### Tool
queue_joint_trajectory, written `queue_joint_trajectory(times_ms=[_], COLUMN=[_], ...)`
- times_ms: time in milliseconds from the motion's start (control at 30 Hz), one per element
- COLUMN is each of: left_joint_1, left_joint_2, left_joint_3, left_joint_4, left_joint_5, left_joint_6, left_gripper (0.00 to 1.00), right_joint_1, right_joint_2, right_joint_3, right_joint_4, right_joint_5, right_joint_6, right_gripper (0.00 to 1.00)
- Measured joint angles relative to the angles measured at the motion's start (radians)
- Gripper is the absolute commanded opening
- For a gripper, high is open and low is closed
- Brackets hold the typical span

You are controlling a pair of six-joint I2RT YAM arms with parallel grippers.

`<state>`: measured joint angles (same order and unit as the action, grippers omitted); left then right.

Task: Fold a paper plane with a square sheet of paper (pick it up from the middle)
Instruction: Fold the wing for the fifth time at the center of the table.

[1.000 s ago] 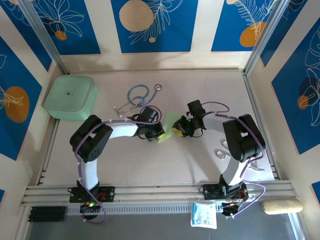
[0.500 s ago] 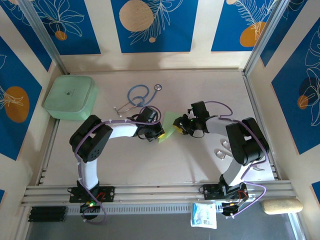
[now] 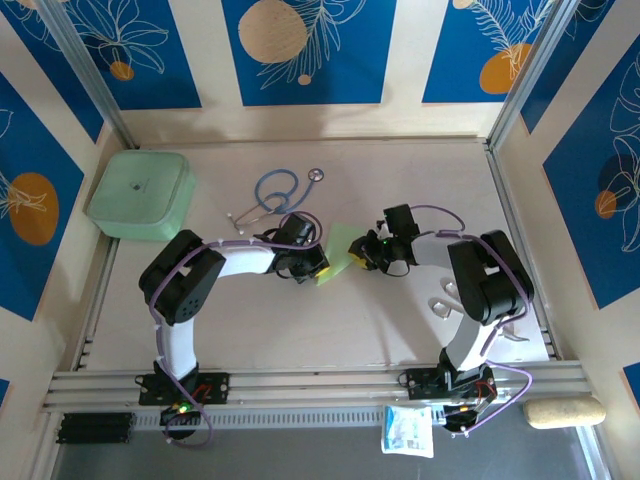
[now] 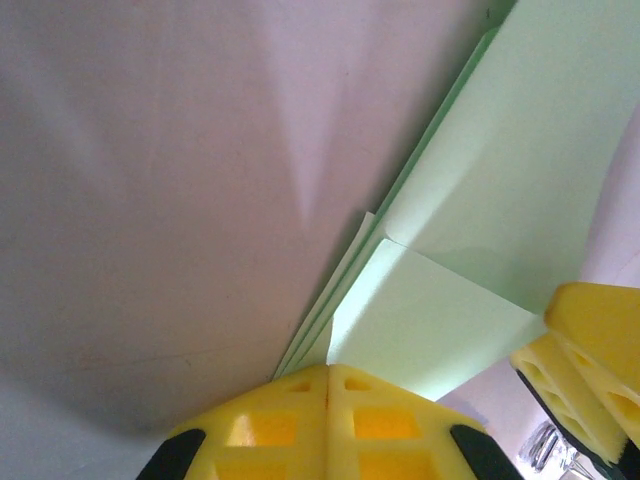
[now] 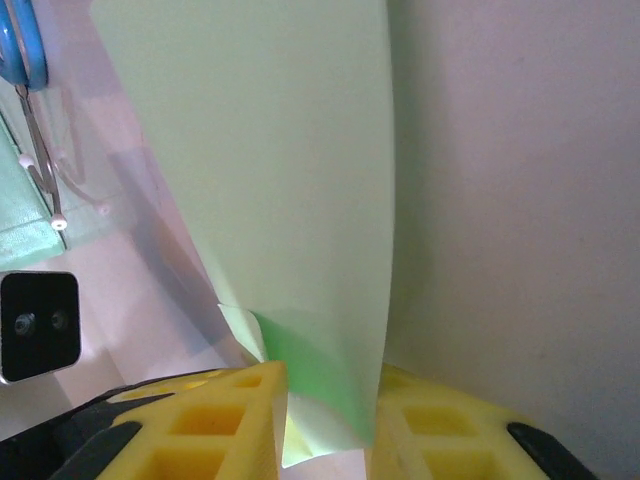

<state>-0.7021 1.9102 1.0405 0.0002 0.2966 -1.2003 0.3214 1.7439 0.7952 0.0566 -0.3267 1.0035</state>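
Note:
My left gripper pinches with the paper's layered edges (image 4: 352, 262) fanning apart beyond, so it should open and squeeze the paper's near part (image 4: 425, 312) while my right gripper steadies it.
The square sheet of paper (image 3: 340, 243) is a pale green, partly folded piece held up between both grippers at the table's middle. My left gripper (image 3: 321, 268) is shut on its near-left end. In the left wrist view the yellow jaws of the left gripper (image 4: 328, 375) are pressed together, with layered edges of the paper (image 4: 470, 220) fanning out from them. My right gripper (image 3: 356, 258) sits at the paper's right side. In the right wrist view the paper (image 5: 290, 170) hangs curled in the gap of the right gripper (image 5: 325, 400), whose jaws stand apart.
A blue stethoscope (image 3: 277, 190) lies just behind the grippers. A thick mint-green box (image 3: 140, 193) stands at the back left. A metal tool (image 3: 445, 300) lies by the right arm. A white packet (image 3: 408, 430) and a beige roll (image 3: 563, 411) rest past the near rail.
The right gripper has shifted slightly to the right and its jaws have narrowed around the fold. The left gripper has stayed shut in place.

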Motion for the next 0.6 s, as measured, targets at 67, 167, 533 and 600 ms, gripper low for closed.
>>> queue_joint_trajectory(times_ms=[67, 167, 533, 600], left_joint_1=[0.0, 0.002, 0.007, 0.008], left_joint_2=[0.0, 0.0, -0.004, -0.017], left_joint_3=[0.0, 0.0, -0.002, -0.014], left_joint_4=[0.0, 0.0, -0.003, -0.005], left_joint_5=[0.0, 0.0, -0.001, -0.008], left_joint_6=[0.0, 0.0, 0.001, 0.006], left_gripper=[0.06, 0.06, 0.11, 0.18], right_joint_1=[0.0, 0.005, 0.006, 0.006], right_joint_2=[0.002, 0.002, 0.002, 0.001], right_joint_3=[-0.007, -0.02, -0.056, -0.058], right_joint_4=[0.017, 0.05, 0.117, 0.117], right_joint_5=[-0.015, -0.031, -0.069, -0.071], right_joint_6=[0.0, 0.001, 0.005, 0.008], right_gripper=[0.24, 0.23, 0.13, 0.09])
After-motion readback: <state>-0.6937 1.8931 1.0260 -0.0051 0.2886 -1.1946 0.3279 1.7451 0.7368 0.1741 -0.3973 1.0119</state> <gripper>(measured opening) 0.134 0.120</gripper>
